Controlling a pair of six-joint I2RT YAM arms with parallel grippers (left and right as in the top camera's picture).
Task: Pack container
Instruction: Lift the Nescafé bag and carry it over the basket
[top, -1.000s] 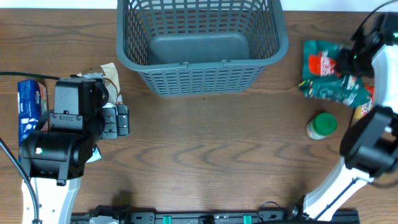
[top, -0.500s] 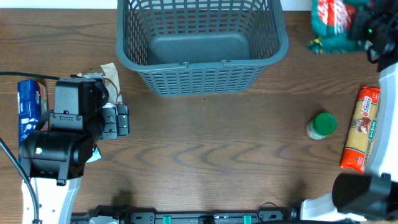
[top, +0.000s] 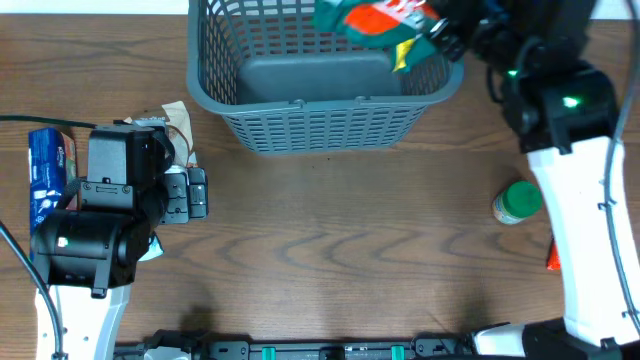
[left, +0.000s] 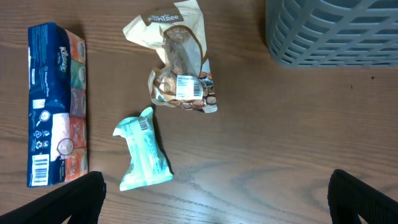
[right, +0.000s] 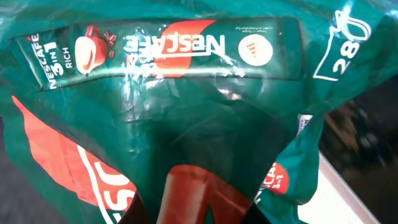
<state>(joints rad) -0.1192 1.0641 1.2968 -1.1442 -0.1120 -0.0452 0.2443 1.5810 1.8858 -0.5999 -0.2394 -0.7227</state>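
My right gripper should keep lowering the Nescafe bag toward the basket's empty bottom until the bag is below the basket's rim, and then let go, because the bag is hanging over the basket's opening.
The container, a large dark grey lattice basket, stands at the back centre of the table, and its floor is bare. My right gripper is shut on a green and red Nescafe bag and holds it above the basket's right half. In the right wrist view the bag fills the frame and hides the fingers. My left gripper is open and empty over the table at the left. Its fingertips sit wide apart in the left wrist view, where the basket's corner also shows.
A blue tissue pack, a cream and brown snack packet and a teal packet lie near my left gripper. A green-lidded jar and a sliver of an orange packet are at the right.
My right arm has carried the Nescafe bag from the table's right side up and to the left, to above the basket. The left arm has not moved.
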